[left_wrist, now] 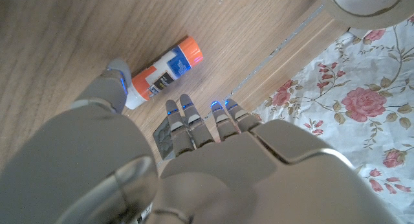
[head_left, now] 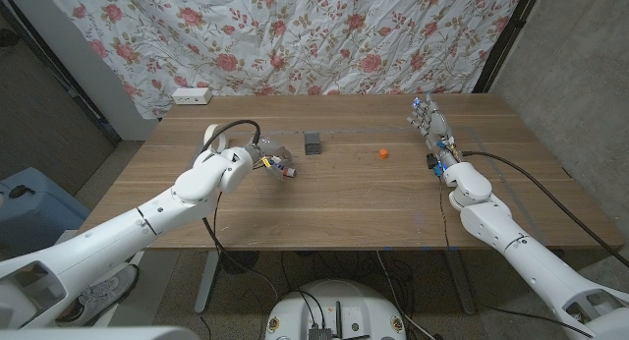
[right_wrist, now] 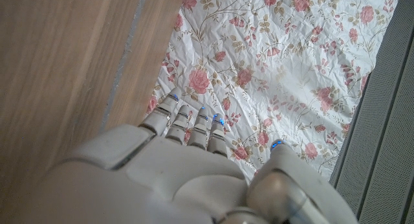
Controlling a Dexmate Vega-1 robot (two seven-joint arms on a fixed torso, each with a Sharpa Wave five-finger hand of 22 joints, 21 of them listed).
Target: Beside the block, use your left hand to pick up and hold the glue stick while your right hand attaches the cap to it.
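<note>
The glue stick's white end [left_wrist: 134,98] is uncovered opposite its orange end, so I expect the cap [head_left: 383,153] to stay on that white end when I push it.
The glue stick [head_left: 283,169] [left_wrist: 165,68] lies on its side on the wooden table [head_left: 334,202], white-labelled with an orange end and no cap on it. My left hand [head_left: 257,155] [left_wrist: 194,159] hovers right over it with fingers apart; the thumb [left_wrist: 118,81] is close to the stick's white end and nothing is gripped. The dark grey block [head_left: 312,142] stands just to the right of the stick. Farther right, the small orange cap [head_left: 383,153] sits alone on the table. Near the right edge my right hand [head_left: 432,126] [right_wrist: 187,166] stands with fingers straight and holds nothing.
A white power strip [head_left: 192,96] lies at the table's far left corner. A flowered cloth [head_left: 334,35] hangs behind the table. Black cables run along both arms. A blue bin [head_left: 29,198] stands on the floor to the left.
</note>
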